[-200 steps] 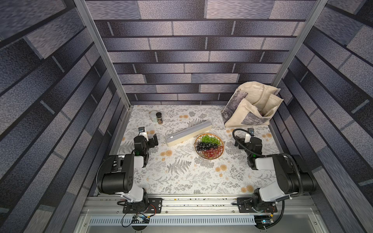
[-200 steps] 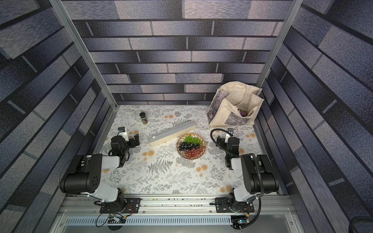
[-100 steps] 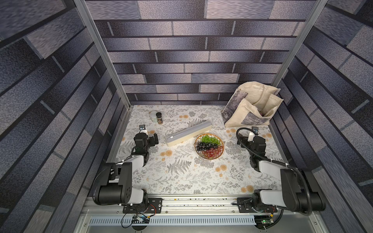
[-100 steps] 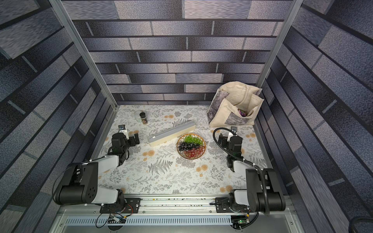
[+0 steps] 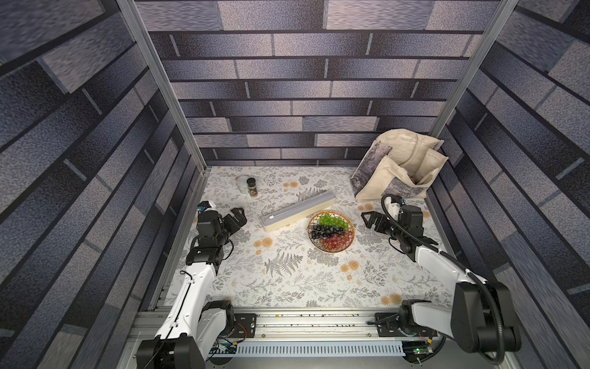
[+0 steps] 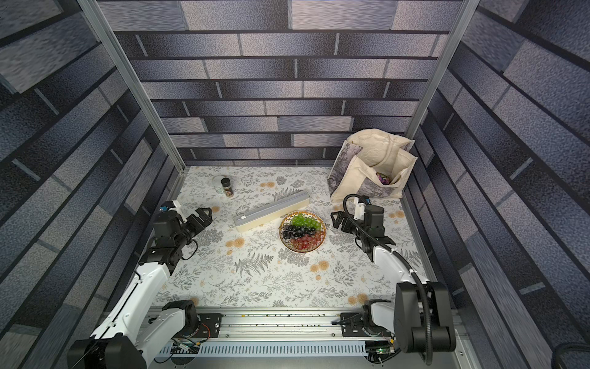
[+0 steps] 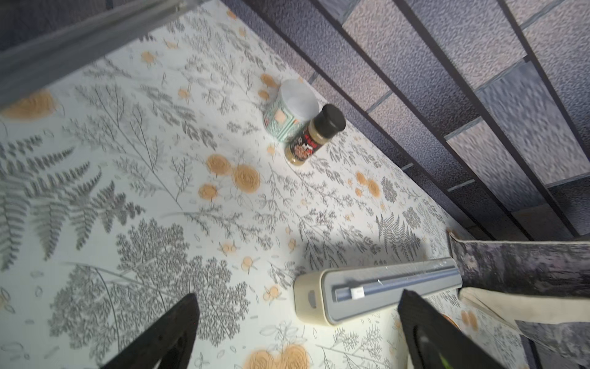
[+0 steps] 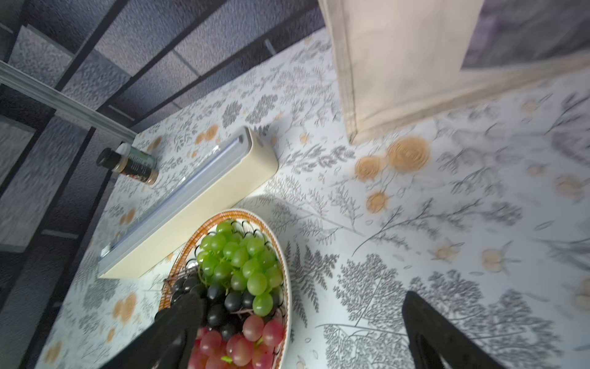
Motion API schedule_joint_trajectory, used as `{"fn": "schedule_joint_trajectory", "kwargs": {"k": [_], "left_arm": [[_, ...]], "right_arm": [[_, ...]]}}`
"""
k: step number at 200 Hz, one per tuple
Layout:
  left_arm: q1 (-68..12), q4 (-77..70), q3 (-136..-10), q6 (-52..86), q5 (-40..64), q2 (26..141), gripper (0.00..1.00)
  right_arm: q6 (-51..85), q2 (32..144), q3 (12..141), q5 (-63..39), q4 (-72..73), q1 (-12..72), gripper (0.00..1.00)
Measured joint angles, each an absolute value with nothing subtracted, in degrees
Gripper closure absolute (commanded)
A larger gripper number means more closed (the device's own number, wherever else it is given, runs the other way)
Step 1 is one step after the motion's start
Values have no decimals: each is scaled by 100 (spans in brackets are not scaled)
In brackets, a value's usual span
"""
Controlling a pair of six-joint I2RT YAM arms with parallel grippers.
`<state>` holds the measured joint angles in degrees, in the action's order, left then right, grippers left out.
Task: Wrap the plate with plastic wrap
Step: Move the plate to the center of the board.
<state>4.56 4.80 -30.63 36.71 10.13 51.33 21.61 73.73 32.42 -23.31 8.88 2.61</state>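
Note:
My left gripper should move to the box's near end [image 5: 268, 222] and help my right gripper straighten the box, because the box of plastic wrap [image 5: 299, 211] is at a slant beside the plate.
The plate [image 5: 332, 251] is a round wicker-look dish of green, black and red grapes, mid-table in both top views [image 6: 303, 251]. Touching its far-left side lies the long cream box [image 5: 298, 211] of plastic wrap, grey slotted top up; the film itself is hidden inside. My left gripper [image 5: 238, 217] hovers open left of the box's near end [image 7: 311, 300], apart from it. My right gripper [image 5: 367, 219] hovers open just right of the plate. In the right wrist view one finger [image 8: 178, 322] overlaps the grapes, with the plate rim [image 8: 236, 214] beyond.
A white jar [image 5: 243, 184] and a dark-capped spice bottle [image 5: 252, 187] stand together at the back left. A beige cloth bag [image 5: 399, 166] slumps in the back right corner. Brick-patterned walls close three sides; the arms' rail [image 5: 303, 322] runs along the front.
Both arms have swung their elbows toward the front, carrying the left gripper slightly left, away from the box. Both grippers stay open; the plate and box have not moved.

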Motion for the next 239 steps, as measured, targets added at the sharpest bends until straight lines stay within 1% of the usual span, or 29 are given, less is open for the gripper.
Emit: {"fn": "schedule_joint_trajectory", "kwargs": {"k": [31,68,96,118,145,166,178,186,201,220,239], "left_arm": [[495,729,-2670,4049,1203,4895,0],[639,753,-2655,4145,1356,4890,0],[685,751,-2655,4141,1505,4915,0],[685,760,-2679,4042,1686,5004,0],[685,906,-2906,3767,1918,5190,0],[683,950,-3103,3592,2056,5304,0],[672,941,-3159,3553,2139,5374,0],[661,934,-3175,3546,2193,5433,0],[631,921,-3201,3553,2272,5625,0],[593,915,-3245,3621,2359,5907,0],[486,832,-3341,3743,2438,6217,0]], "right_arm": [[2644,8370,3286,-3201,1057,266,0],[3079,9076,3610,-3771,1457,449,0],[3328,9292,3780,-3999,1872,808,2],[3592,9461,3774,-4110,2237,1013,6],[3981,9625,3712,-4215,2749,1234,6],[4180,9653,3636,-4237,3022,1568,6],[4252,9655,3625,-4268,3081,1802,11],[4285,9653,3625,-4296,3100,1944,11],[4171,9568,3632,-4235,2945,2088,9],[3601,9133,3905,-3726,1824,2134,4],[2858,8853,4751,-3144,725,2086,0]]}}
